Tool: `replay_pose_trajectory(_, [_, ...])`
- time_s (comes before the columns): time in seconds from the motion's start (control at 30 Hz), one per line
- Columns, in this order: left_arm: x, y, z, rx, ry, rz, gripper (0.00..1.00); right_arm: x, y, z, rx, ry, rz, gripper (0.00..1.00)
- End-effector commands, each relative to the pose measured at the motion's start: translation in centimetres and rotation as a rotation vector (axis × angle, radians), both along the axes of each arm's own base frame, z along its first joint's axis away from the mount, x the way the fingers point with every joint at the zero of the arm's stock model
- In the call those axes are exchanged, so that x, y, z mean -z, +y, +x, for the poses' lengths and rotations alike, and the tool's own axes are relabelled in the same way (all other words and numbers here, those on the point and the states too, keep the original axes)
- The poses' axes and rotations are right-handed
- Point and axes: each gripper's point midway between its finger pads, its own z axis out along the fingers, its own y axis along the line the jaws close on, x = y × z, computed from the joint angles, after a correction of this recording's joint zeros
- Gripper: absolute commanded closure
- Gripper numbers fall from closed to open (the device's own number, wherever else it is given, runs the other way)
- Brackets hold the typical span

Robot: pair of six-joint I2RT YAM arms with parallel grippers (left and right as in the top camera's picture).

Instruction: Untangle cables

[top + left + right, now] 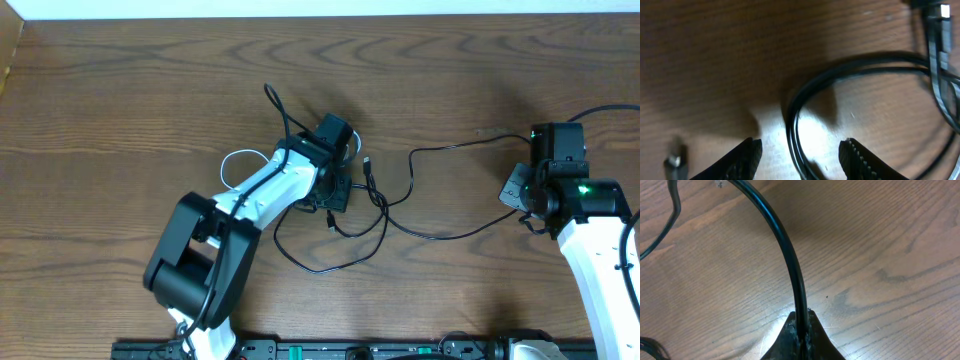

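Note:
My right gripper's cable runs into the crossing loops [384,204], so my left gripper should pin the doubled piece of cable [793,127] while my right gripper pulls its cable free.
The black cable [440,236] runs across the wooden table from my right gripper [517,200] to a tangle of loops under my left gripper [335,195]. In the right wrist view, the right gripper [801,326] is shut on the black cable [785,250], which arcs up and away. My left gripper [800,145] hangs open just above the table. A doubled strand of black cable [792,135] lies between its fingers, touching neither. A white cable [237,157] shows as a loop left of the left arm, with more of it showing right of the gripper.
A small plug end [675,160] lies left of the left fingers, and another plug [942,11] sits at the top right of that view. The left arm [250,200] stretches from the front edge to the centre. The table's far edge [320,18] meets a white surface.

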Motion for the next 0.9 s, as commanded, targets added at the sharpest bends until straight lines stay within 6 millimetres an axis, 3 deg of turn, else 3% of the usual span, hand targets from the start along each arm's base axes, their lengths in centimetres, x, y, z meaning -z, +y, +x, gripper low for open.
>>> replay_pose_trajectory(0.0, [1.5, 0.4, -0.3, 0.015, 0.019, 0.035, 0.45, -0.2, -0.3, 0.0, 0.021, -0.008, 0.0, 0.99])
replay_pose_trajectory(0.07, [2.0, 0.5, -0.4, 0.016, 0.029, 0.041, 0.46, -0.2, -0.3, 0.0, 0.02, -0.007, 0.001, 0.99])
replay_pose_trajectory(0.2, [2.2, 1.3, -0.1, 0.01, 0.014, 0.084, 0.76, -0.2, -0.3, -0.1, 0.02, -0.006, -0.001, 0.99])
replay_pose_trajectory(0.3, [2.3, 2.6, 0.1, 0.003, -0.004, 0.158, 0.92, -0.3, -0.5, -0.1, 0.026, -0.007, -0.015, 0.99])
replay_pose_trajectory(0.4, [2.2, 4.8, 0.4, -0.018, -0.031, 0.272, 0.92, -0.6, -1.9, -0.3, 0.042, -0.001, -0.096, 0.99])
replay_pose_trajectory(0.6, [1.5, 9.4, 1.1, -0.186, -0.078, 0.462, 0.92, -2.7, -8.5, -1.7, 0.224, 0.006, -0.362, 0.99])
replay_pose_trajectory(0.77, [1.3, 11.4, 1.1, -0.325, -0.061, 0.485, 0.92, -2.8, -12.2, -3.0, 0.378, -0.007, -0.333, 0.99])
replay_pose_trajectory(0.87, [1.4, 11.9, 0.9, -0.381, -0.039, 0.475, 0.92, -2.2, -13.1, -3.1, 0.425, -0.035, -0.238, 0.99])
